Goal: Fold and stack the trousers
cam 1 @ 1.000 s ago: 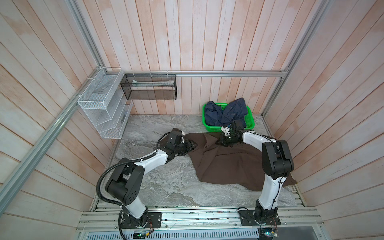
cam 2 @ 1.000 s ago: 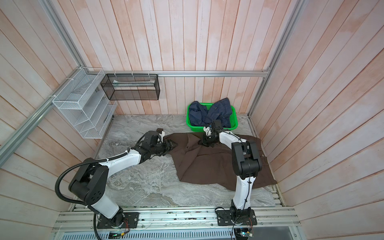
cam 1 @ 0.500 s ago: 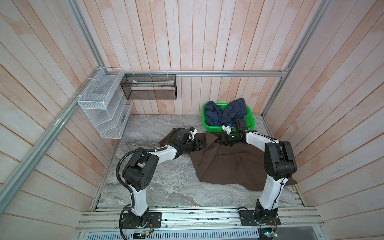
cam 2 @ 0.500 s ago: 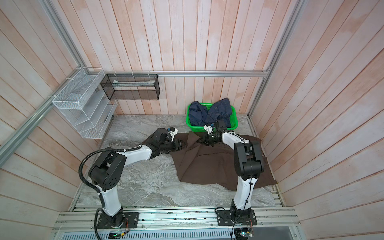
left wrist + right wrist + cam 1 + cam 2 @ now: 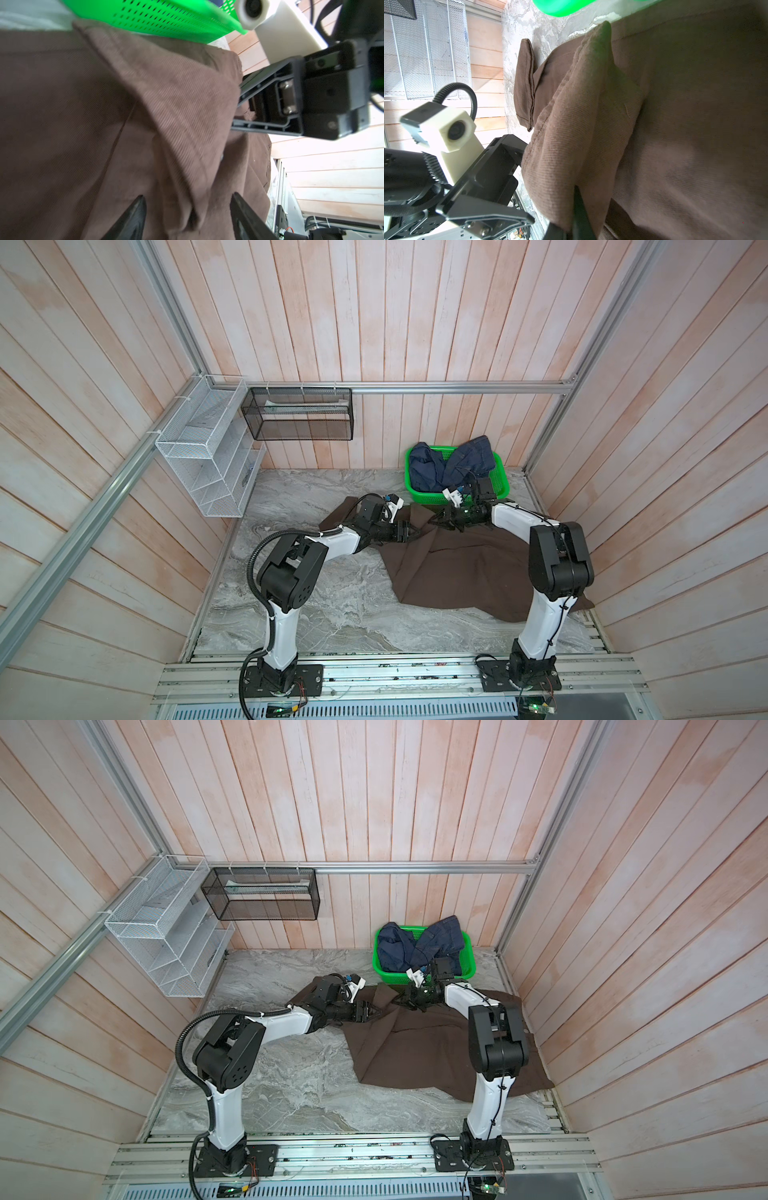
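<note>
My right gripper needs to move to the waist side while my left gripper draws one trouser leg out straight, as that leg lies bunched across the other.
The dark brown trousers lie spread over the right half of the marble table, with one end reaching left behind the left arm. My right gripper is shut on a raised fold of the trousers near their far edge; in the right wrist view, cloth wraps around the closed fingers. My left gripper faces it from the left, close by. It is open, its fingertips on either side of a loose ridge of the trousers without pinching it.
A green basket holding a navy denim garment stands at the back right, right behind both grippers. A white wire shelf and a black mesh shelf hang on the walls at the back left.
My left gripper has swept rightward from the trousers' left edge to just short of the right gripper. The right gripper has kept its hold on the fold and barely moved.
</note>
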Robot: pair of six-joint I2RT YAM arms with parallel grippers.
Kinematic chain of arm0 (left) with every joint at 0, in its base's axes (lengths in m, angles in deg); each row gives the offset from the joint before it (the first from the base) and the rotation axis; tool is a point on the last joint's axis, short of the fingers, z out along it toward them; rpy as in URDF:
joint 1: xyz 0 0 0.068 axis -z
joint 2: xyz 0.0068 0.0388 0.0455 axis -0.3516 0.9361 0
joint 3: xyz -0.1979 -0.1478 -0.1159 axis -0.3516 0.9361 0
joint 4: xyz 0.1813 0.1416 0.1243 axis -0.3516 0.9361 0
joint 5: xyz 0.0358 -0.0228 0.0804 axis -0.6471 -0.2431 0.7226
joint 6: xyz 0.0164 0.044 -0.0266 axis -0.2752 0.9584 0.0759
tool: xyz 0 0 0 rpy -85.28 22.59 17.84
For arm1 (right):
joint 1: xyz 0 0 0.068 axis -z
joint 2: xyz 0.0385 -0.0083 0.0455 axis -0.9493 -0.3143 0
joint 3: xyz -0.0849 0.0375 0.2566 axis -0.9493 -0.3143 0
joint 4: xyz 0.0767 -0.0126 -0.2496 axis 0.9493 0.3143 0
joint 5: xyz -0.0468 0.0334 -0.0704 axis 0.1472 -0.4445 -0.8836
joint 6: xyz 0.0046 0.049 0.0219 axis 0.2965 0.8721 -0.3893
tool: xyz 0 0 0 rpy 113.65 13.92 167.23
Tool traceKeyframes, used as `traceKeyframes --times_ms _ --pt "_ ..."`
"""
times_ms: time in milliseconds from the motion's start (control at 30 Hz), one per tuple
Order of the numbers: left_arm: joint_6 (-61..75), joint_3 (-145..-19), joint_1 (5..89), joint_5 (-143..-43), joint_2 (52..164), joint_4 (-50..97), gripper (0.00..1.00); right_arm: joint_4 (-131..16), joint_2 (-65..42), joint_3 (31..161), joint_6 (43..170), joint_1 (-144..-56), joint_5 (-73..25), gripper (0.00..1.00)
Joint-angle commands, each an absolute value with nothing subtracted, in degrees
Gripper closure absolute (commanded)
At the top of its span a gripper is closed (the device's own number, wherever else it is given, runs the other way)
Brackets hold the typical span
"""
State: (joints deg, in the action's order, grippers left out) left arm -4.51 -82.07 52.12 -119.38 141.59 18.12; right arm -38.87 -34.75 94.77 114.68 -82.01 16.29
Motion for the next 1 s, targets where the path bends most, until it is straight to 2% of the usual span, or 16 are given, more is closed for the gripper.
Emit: traceKeyframes --times_ms 0,67,200,267,367,400,467,567,633,800,967 --pt "-1.75 -85.38 52.58 -120.98 143.52 18.42 0.36 -37.99 -32.64 96.61 114.66 -82.22 17.75 0.94" --pt "-1.16 -86.56 52.67 -121.07 143.87 19.62 0.40 -37.91 -32.46 96.68 114.86 -82.23 17.75 0.94" --pt "-0.05 -86.59 52.75 -120.89 142.95 21.66 0.58 -37.67 -32.11 96.94 114.83 -82.34 17.49 0.93" --pt "0.44 -85.93 52.75 -120.15 141.73 22.76 0.72 -37.47 -32.02 97.09 114.83 -82.42 17.21 0.92" --pt "0.70 -84.67 52.70 -118.56 138.55 25.07 1.00 -37.08 -31.58 97.22 114.61 -82.81 16.70 0.88" --pt "0.33 -84.40 52.52 -117.58 137.05 26.28 1.00 -36.96 -31.36 97.27 114.47 -83.00 16.46 0.85" --pt "-1.29 -83.38 51.56 -117.12 133.36 28.38 1.00 -36.23 -30.67 97.31 114.07 -83.43 15.52 0.71" --pt "-5.67 -79.54 48.45 -116.32 123.80 30.63 1.00 -34.79 -28.45 97.02 113.59 -83.80 13.13 0.53" --pt "-8.08 -77.43 45.60 -114.32 115.69 35.76 1.00 -33.27 -25.93 96.44 113.64 -83.90 9.65 0.45" --pt "-10.69 -76.22 38.75 -105.38 100.09 57.11 1.00 -29.38 -18.08 93.27 116.70 -83.85 -5.53 0.42" --pt "-12.11 -73.84 32.56 -98.68 91.57 73.94 1.00 -22.87 -12.93 90.45 121.54 -82.74 -20.44 0.43"
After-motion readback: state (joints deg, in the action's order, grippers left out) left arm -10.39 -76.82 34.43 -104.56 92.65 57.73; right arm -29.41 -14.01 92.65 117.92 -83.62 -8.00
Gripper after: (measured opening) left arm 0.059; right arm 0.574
